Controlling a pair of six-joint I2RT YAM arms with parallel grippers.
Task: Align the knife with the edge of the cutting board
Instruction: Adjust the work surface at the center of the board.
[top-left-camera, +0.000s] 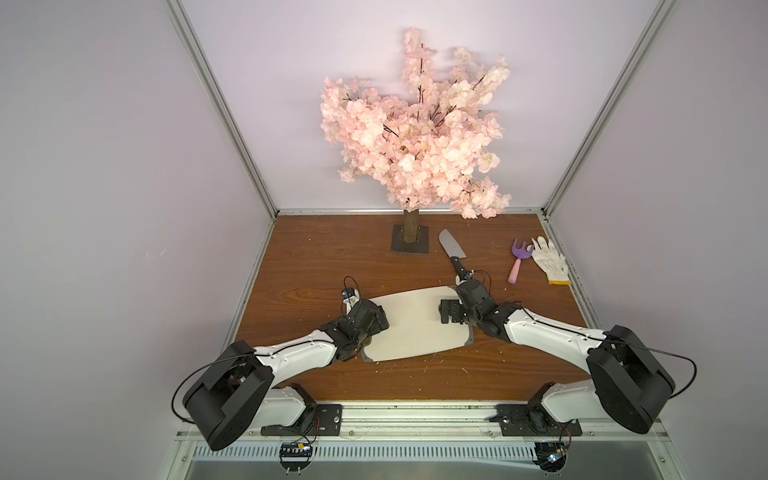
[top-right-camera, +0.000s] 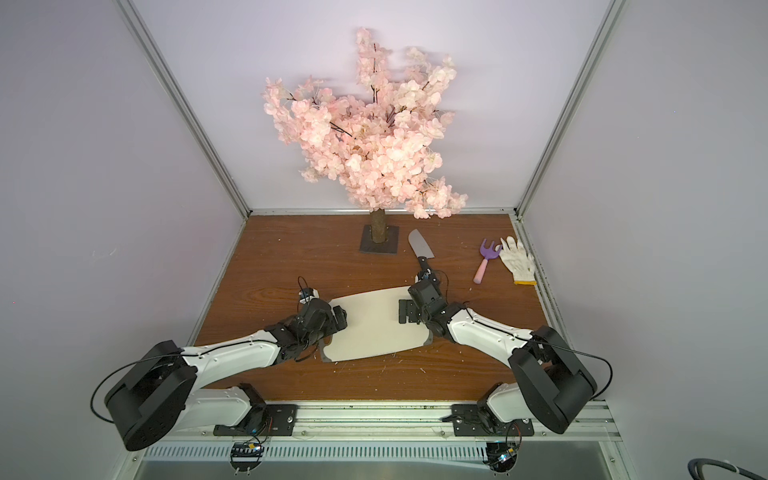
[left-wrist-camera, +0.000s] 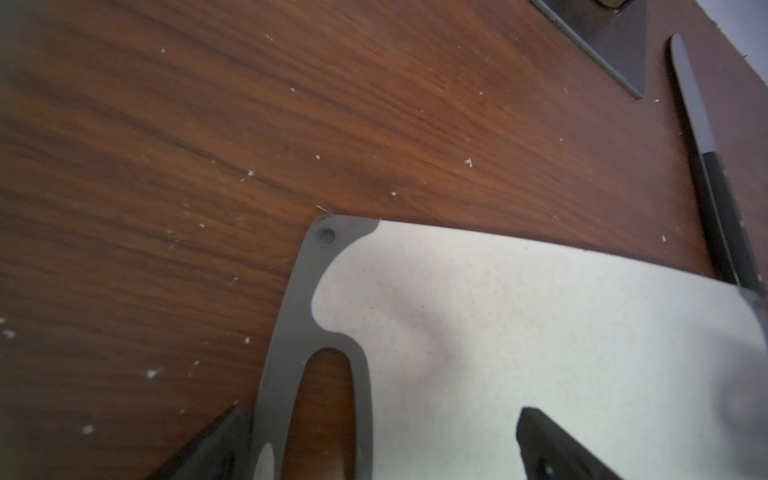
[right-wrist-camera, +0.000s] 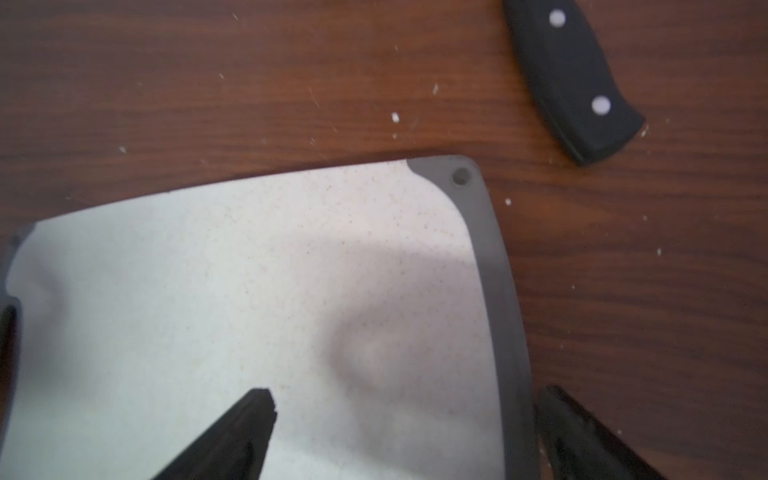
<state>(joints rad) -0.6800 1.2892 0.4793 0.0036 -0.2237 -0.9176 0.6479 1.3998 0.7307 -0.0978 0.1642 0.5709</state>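
Observation:
The cutting board's near edge (top-left-camera: 417, 354) lies askew to the table's front edge. Next, my right gripper goes to the near grey corner (top-left-camera: 469, 340) and turns the board square first.
The pale beige cutting board (top-left-camera: 415, 328) (top-right-camera: 374, 328) lies flat at mid-table, its oval handle cutout (left-wrist-camera: 322, 407) at the left end. Beyond the board's far right corner lies the knife (top-left-camera: 450, 250) (top-right-camera: 420, 249), blade toward the back; its black riveted handle (right-wrist-camera: 573, 79) ends a little short of that corner. My left gripper (left-wrist-camera: 382, 415) (top-left-camera: 368, 322) hangs open over the handle end, one finger on the table side and one over the board. Open too, my right gripper (right-wrist-camera: 405, 392) (top-left-camera: 459, 318) straddles the board's right rim. Neither holds anything.
A pink blossom tree on a dark square base (top-left-camera: 410, 245) stands at the back centre, just left of the knife blade. A purple-and-pink toy fork (top-left-camera: 518, 261) and a white glove (top-left-camera: 548, 259) lie at the back right. Walls close in three sides.

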